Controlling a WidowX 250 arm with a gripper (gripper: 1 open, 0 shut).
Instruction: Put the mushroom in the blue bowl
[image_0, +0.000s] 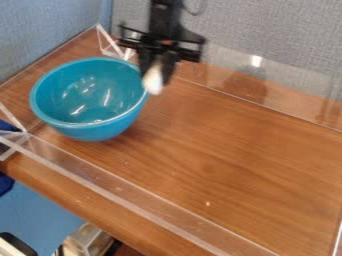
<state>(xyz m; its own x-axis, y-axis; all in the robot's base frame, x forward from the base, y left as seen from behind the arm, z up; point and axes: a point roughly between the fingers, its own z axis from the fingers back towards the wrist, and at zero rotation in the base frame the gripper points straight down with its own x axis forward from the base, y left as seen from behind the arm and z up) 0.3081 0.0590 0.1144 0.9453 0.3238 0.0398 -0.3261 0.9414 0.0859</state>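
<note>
The lifted mushroom (154, 78) is beside the open, empty blue bowl (88, 96). My gripper should continue to go over the bowl's rim and let go once the mushroom's stem hangs low inside the bowl.
The blue bowl (88, 97) is a deep, glossy teal bowl standing on the left part of the wooden table. My black gripper (156, 72) hangs above the table just past the bowl's right rim. It is shut on the mushroom (155, 78), whose cream-white stem shows blurred between the fingers; the cap is hidden. The mushroom is lifted clear of the table.
A low clear acrylic wall (254, 68) runs around the wooden table top (227, 140). A blue-grey panel stands behind the table. The front wall runs along the near edge (120, 195).
</note>
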